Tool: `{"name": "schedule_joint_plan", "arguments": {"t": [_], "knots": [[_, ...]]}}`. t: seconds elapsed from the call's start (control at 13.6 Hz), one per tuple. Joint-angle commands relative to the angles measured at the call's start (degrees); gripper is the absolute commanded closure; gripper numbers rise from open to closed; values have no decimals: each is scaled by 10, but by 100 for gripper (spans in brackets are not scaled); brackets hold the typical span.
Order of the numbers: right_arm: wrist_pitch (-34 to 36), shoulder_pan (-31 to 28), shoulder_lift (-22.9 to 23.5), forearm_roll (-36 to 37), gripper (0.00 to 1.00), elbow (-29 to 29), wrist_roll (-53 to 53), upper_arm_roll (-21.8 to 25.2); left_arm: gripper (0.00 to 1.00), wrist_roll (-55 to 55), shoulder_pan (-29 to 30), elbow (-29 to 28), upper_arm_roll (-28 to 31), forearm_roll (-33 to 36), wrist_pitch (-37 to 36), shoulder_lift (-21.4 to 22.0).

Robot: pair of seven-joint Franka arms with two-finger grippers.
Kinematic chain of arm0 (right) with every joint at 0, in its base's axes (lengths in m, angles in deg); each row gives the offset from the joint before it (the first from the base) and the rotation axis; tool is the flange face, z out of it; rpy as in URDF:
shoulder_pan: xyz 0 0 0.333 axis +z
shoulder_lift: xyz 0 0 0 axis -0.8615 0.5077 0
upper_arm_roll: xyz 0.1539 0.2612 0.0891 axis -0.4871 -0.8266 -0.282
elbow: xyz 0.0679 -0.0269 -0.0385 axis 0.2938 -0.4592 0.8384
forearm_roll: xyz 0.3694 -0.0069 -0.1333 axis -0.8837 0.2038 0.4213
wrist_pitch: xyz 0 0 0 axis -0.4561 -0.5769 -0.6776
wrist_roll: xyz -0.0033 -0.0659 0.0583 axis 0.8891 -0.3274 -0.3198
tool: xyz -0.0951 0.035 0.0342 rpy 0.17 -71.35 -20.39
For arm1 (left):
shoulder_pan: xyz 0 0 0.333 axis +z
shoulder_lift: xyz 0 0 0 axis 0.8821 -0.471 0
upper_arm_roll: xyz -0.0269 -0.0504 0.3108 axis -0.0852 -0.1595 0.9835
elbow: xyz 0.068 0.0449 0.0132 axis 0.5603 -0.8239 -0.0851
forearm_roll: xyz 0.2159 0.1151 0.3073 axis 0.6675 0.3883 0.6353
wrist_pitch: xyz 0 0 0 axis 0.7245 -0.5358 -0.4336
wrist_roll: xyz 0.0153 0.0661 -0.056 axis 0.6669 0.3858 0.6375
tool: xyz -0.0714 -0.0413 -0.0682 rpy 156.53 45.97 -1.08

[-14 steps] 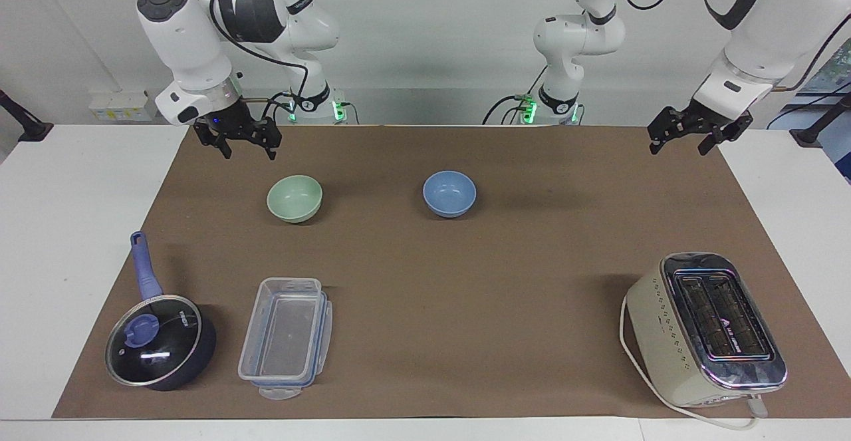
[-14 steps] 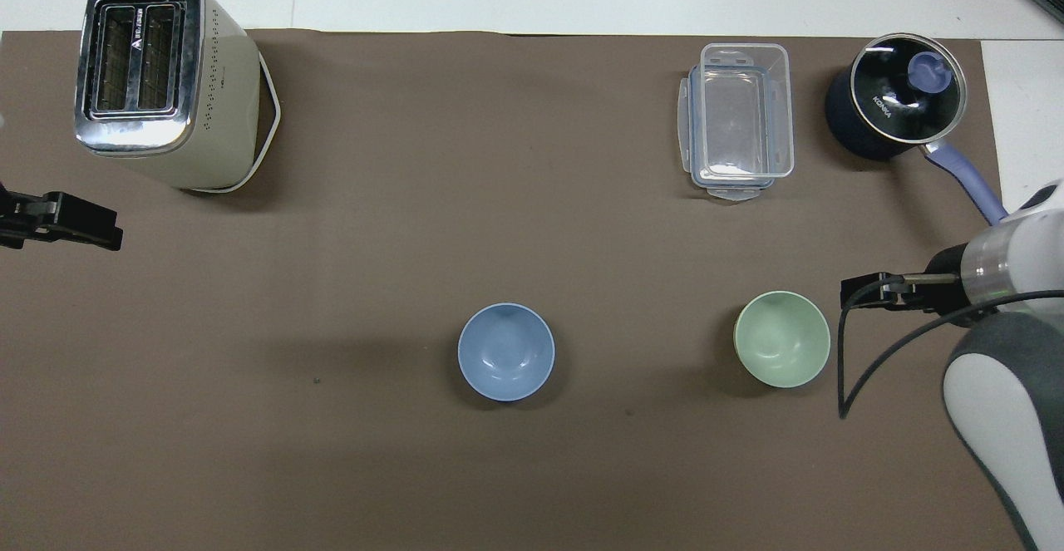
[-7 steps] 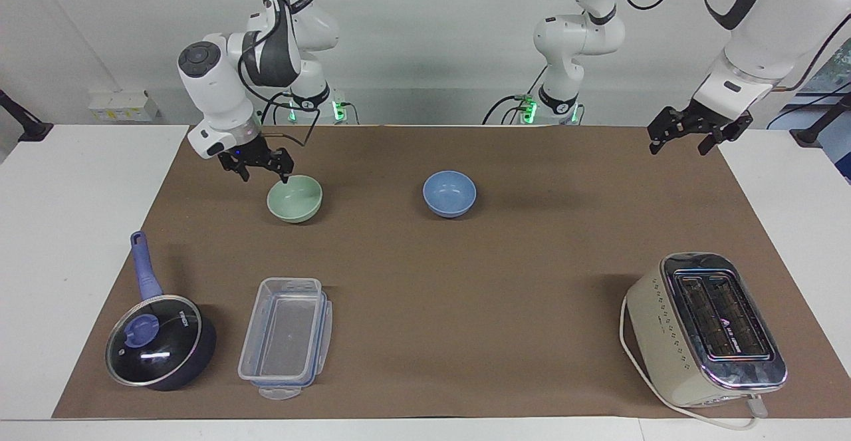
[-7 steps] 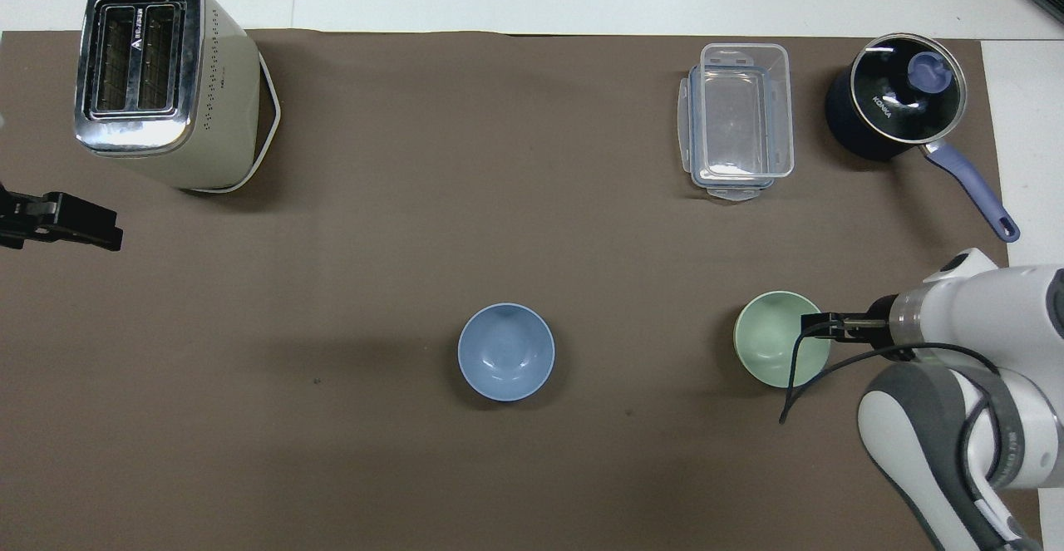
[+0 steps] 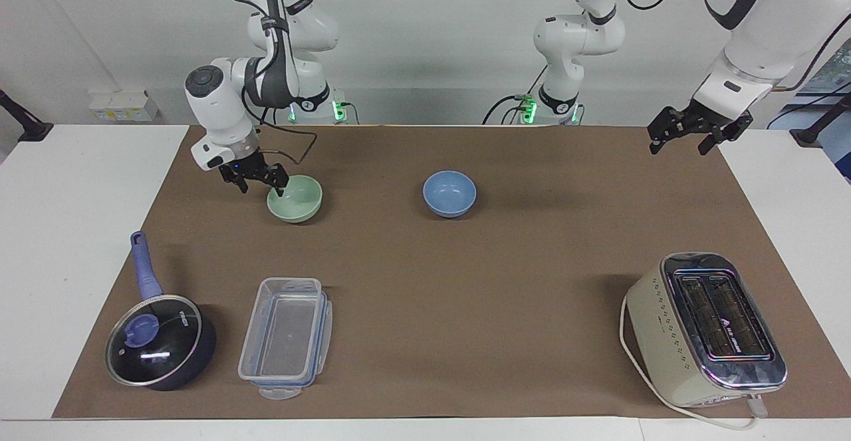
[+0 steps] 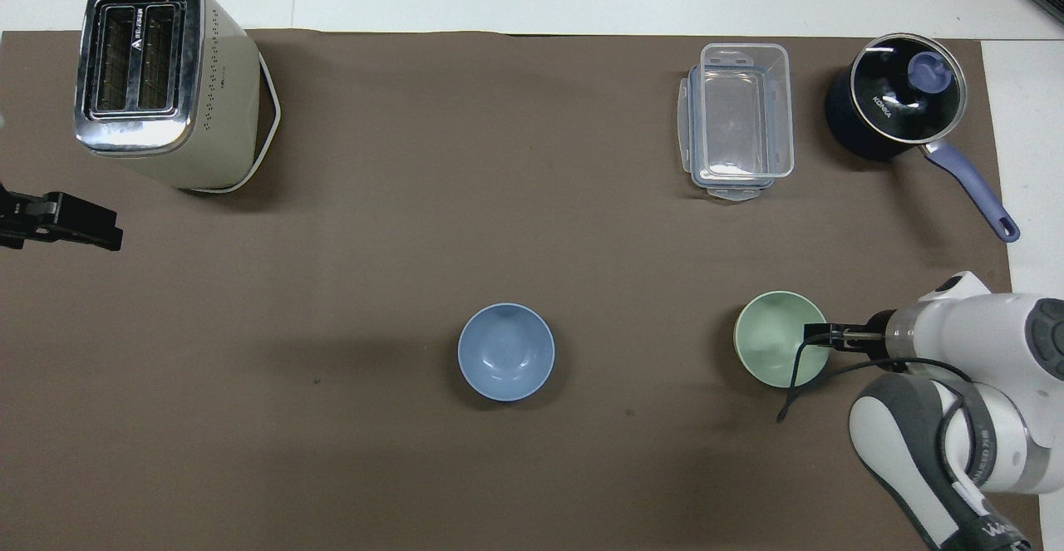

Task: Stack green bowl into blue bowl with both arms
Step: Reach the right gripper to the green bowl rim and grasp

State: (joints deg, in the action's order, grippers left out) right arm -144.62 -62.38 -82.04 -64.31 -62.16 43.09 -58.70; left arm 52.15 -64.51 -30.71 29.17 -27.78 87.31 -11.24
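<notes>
I expect the green bowl (image 6: 774, 341) to hide the blue bowl's rim (image 6: 506, 305) from above when I stack it, because the bowls' rims look the same width.
The green bowl (image 5: 297, 199) (image 6: 775, 343) stands upright on the brown mat, toward the right arm's end of the table. Beside it, near the middle of the mat, stands the blue bowl (image 5: 449, 193) (image 6: 505, 351), empty. My right gripper (image 5: 260, 187) (image 6: 816, 336) is down at the green bowl's rim on the side away from the blue bowl. It is open, with one finger over the bowl's inside and the other outside the wall. My left gripper (image 5: 679, 147) (image 6: 104, 235) waits open in the air over the mat's edge at the left arm's end, holding nothing.
A cream toaster (image 5: 708, 328) (image 6: 158, 77) stands farthest from the robots at the left arm's end. A clear plastic container (image 5: 286, 334) (image 6: 738, 119) and a dark lidded pot with a blue handle (image 5: 159, 341) (image 6: 894, 98) stand farther from the robots than the green bowl.
My right arm has come down and across from above the mat's edge to the green bowl's rim. The left arm and both bowls have not moved.
</notes>
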Motion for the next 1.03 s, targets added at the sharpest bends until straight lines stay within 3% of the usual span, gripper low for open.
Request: {"name": "schedule_joint_plan", "arguments": {"t": [0.0, 0.15, 0.44, 0.51, 0.81, 0.96], "knots": [[-11, -4, 5, 5, 16, -6, 6, -5, 0, -3, 2, 8, -1, 10, -12, -3], [-7, -3, 5, 5, 29, -7, 1, -5, 0, -3, 2, 9, -1, 10, -12, -3], [3, 8, 4, 5, 42, -6, 0, -5, 0, -3, 2, 8, -1, 10, -12, -3], [6, 10, 3, 5, 49, -6, 0, -5, 0, -3, 2, 8, -1, 10, -12, -3], [18, 12, 3, 5, 95, -4, 4, -5, 0, -3, 2, 8, -1, 10, -12, -3], [25, 13, -1, 5, 100, 2, 8, -5, 0, -3, 2, 8, -1, 10, -12, -3]]}}
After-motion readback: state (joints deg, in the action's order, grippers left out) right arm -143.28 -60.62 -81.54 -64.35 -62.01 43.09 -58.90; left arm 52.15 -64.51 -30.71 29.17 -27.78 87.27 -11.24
